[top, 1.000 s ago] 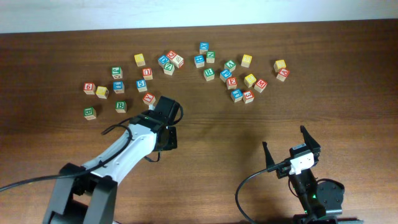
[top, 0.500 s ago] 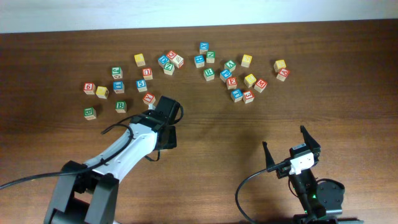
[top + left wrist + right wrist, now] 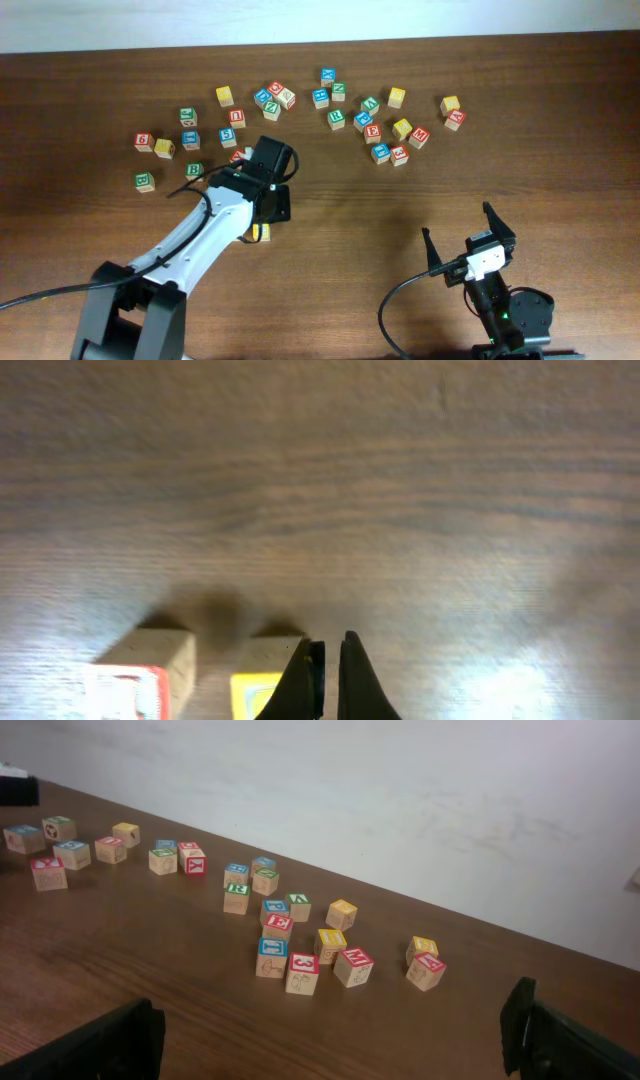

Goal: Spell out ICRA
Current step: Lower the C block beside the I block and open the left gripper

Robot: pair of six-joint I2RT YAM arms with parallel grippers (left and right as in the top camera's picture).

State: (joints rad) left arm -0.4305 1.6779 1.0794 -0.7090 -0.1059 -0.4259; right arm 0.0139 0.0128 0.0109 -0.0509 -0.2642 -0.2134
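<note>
A gap [image 3: 213,678] separates the yellow block [image 3: 262,232] from the red-faced block. Next, my left gripper pushes the yellow block toward the red-faced block with its fingers closed.
Lettered wooden blocks lie scattered across the far half of the table [image 3: 330,260]. A red A block [image 3: 455,119] sits far right and also shows in the right wrist view [image 3: 427,968]. My left gripper [image 3: 270,203] hangs over the table left of centre. In its wrist view its fingers [image 3: 326,672] are pressed nearly together with nothing between them. A yellow-faced block [image 3: 258,685] stands just left of them and a red-faced block [image 3: 140,678] further left. A yellow block [image 3: 260,232] shows beside the arm. My right gripper [image 3: 468,240] is open and empty at the front right, as its wrist view [image 3: 330,1045] shows.
One block cluster [image 3: 230,120] lies at the far left and another [image 3: 385,125] at the far centre-right. A pale wall [image 3: 400,790] rises behind the table's far edge.
My left gripper has moved toward the far side, uncovering the yellow block beside the arm. The right arm has not moved.
</note>
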